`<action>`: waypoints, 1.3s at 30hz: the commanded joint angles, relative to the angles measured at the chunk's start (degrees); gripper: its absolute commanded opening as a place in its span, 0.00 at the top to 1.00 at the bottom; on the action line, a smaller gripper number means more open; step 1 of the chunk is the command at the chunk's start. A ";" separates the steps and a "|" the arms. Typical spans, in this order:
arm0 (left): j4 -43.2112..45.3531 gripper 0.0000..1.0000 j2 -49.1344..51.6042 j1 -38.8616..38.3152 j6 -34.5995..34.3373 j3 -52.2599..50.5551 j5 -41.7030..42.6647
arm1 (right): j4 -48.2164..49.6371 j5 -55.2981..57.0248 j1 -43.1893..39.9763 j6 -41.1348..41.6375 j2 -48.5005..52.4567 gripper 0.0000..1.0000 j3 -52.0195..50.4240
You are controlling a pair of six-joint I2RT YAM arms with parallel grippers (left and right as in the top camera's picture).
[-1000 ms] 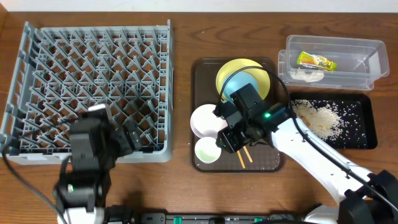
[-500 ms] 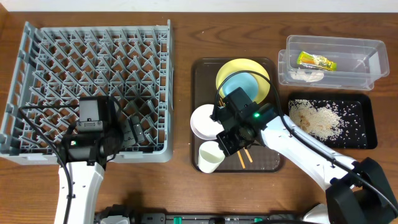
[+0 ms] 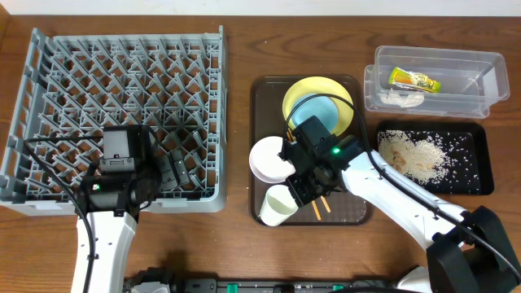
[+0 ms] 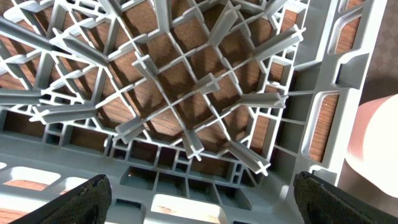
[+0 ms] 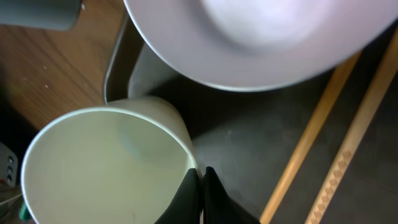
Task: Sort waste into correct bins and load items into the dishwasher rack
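Next, I lift the cup and have my left gripper take its base [image 3: 271,220], because my right gripper is pinching the small white cup's rim [image 3: 283,196] away from the dishwasher rack.
My right gripper [image 3: 298,192] is shut on the rim of the small white cup [image 3: 277,206], which is tilted at the brown tray's front left corner. In the right wrist view the fingers [image 5: 188,194] pinch the cup [image 5: 93,162] wall, one inside and one outside. Beside it lie the white bowl [image 3: 267,159] and the chopsticks [image 3: 320,203]. The light blue bowl [image 3: 321,114] sits on the yellow plate [image 3: 326,91]. My left gripper [image 3: 175,171] hangs open and empty over the dishwasher rack [image 3: 114,89] near its front right corner [image 4: 205,81].
The brown serving tray [image 3: 260,91] holds the dishes. At the back right, the clear tub [image 3: 431,59] contains the wrapper [image 3: 413,80] and tissue [image 3: 399,98]. The black tray [image 3: 480,175] in front of it holds rice scraps [image 3: 415,155].
My right gripper has shut on the cup's rim and tipped the cup, which was standing upright a second ago. The left arm came down over the rack, then held still.
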 commanded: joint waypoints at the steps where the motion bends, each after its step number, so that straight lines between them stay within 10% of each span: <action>1: 0.09 0.05 -0.09 -0.11 -0.33 1.38 0.28 | -1.07 0.33 0.85 -0.46 0.02 0.99 -0.07; 24: 1.64 0.11 -0.15 -0.11 -0.35 2.32 3.28 | 0.52 -14.67 -9.20 -4.96 -5.38 0.99 8.39; 39: 26.84 0.11 3.50 -0.11 -18.71 3.08 44.68 | 12.00 -47.25 -23.58 -5.57 -5.62 0.99 11.52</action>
